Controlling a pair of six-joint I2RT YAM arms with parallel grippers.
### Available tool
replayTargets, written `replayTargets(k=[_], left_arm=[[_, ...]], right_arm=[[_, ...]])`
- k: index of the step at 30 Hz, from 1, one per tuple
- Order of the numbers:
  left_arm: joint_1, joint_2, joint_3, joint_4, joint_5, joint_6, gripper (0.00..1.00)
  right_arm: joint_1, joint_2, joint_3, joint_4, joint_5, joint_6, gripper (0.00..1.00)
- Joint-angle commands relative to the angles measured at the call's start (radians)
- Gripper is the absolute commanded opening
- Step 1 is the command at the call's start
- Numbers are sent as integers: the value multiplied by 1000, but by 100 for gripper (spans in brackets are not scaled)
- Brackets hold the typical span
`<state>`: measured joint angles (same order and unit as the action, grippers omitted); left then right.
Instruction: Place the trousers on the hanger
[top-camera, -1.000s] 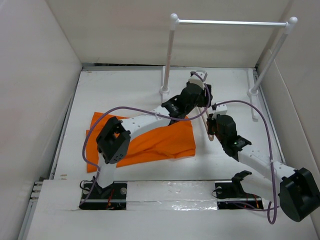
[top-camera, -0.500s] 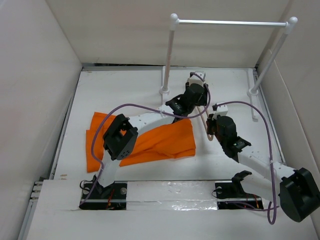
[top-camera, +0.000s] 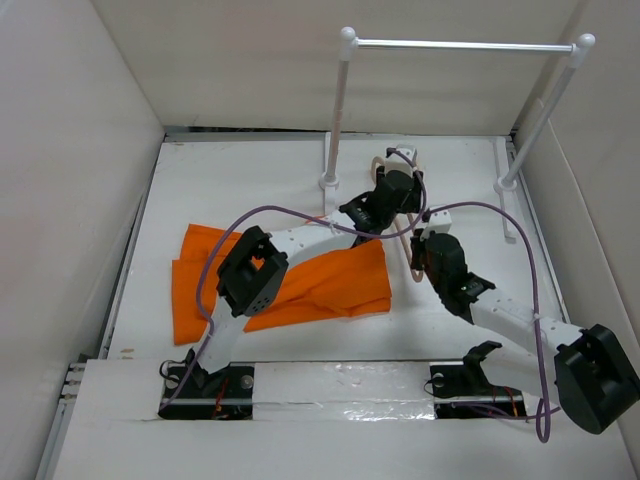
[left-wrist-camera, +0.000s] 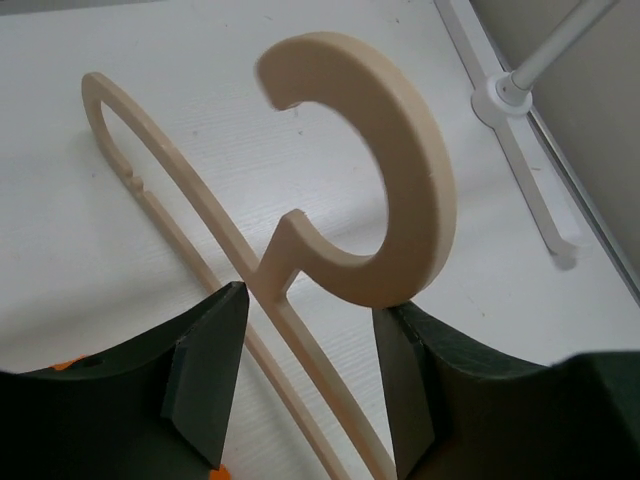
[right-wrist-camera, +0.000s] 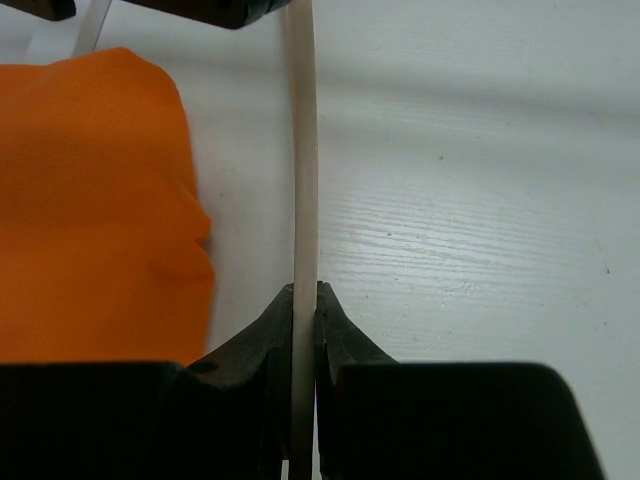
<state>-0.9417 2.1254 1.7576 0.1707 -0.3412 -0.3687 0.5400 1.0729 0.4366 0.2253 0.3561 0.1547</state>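
I should hold the hanger's neck with my left gripper so my right gripper, now shut on the hanger's thin bar (right-wrist-camera: 305, 200), can pull the trousers' edge (top-camera: 386, 282) through.
The bright orange trousers (top-camera: 320, 285) lie flat at the table's middle left, partly under my left arm; their edge shows in the right wrist view (right-wrist-camera: 90, 200). The beige hanger (top-camera: 380, 162) is held tilted off the table. My right gripper (top-camera: 422, 242) (right-wrist-camera: 305, 300) is shut on its thin bar (right-wrist-camera: 300, 150). My left gripper (top-camera: 397, 176) (left-wrist-camera: 308, 390) stands open astride the hanger's neck just below the curved hook (left-wrist-camera: 400, 180). There is a gap on the left side, and the hook's underside rests at the right fingertip (left-wrist-camera: 405, 330).
A white rack with a metal rod (top-camera: 460, 45) stands at the back right, its foot (left-wrist-camera: 505, 95) close beyond the hook. White walls enclose the table on the left, back and right.
My left gripper has moved down and right along the hanger toward the hook, and its elbow has shifted right over the trousers. The right gripper, still holding the hanger, has edged slightly left.
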Motion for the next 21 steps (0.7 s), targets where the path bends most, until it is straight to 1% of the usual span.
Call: replayTargets(k=[1,3,6,10,14,16,19,21], left_arm=[[-12,-94,-49,142,-25,30,51],[-22,-114,-81,168,-36,40,54],[-22,-133,-90,159,-30,40,55],[-22,-176,-144,200,-16,39,55],[-22,-194,-152,213,-53,45,53],[-22,-171,-129,205,-58,57,52],[-22,-108,-6,136,-56,71,52],[-22,-78,32,112,-32,73,52]], right_arm=[[12,1,-10,11,-6,-4,0],[12,-5,-7,6,-6,-10,0],[-8,-10,-10,6,-14,-14,0],[-17,-27,-13,-4,-17,-20,0],[-26,-41,-18,-1,-40,-23,0],[-26,-47,-22,-4,-39,-23,0],[-17,-44,-26,8,-54,-23,0],[-6,-41,-22,-3,-45,-24,0]])
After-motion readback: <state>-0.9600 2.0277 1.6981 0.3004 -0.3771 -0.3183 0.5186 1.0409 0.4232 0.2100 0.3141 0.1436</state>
